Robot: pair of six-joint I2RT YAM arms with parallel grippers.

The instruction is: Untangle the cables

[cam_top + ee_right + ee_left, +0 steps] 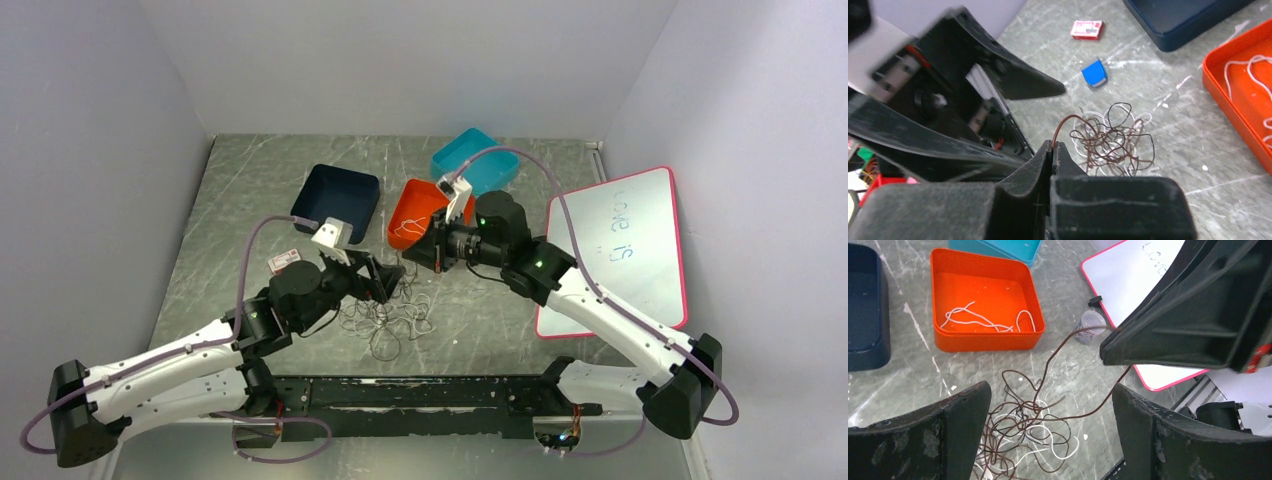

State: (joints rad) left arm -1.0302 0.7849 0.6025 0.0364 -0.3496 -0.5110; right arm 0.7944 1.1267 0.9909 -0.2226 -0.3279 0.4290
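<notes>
The brown cable (1037, 402) runs from my right gripper and loops into the tangle. My left gripper should therefore move down to the tangle (388, 318) while my right gripper pulls away.
A tangle of thin brown, black and white cables (392, 320) lies on the grey table between the arms. In the left wrist view the tangle (1018, 435) sits below my left gripper (1050, 390), which is open and empty above it. My right gripper (1053, 146) is shut on a brown cable (1068, 122) that runs down into the tangle (1110, 140). In the left wrist view this brown cable (1047, 365) hangs from the right gripper's tip in two strands. In the top view the left gripper (385, 283) and right gripper (437, 262) are close together.
An orange tray (412, 195) holds a loose white cable (983, 320). A navy tray (337, 198) and a teal tray (475, 160) stand behind. A pink-edged whiteboard (620, 250) lies at the right. A small clear tub (1089, 325), a blue object (1094, 74) and a red-white box (1087, 29) lie nearby.
</notes>
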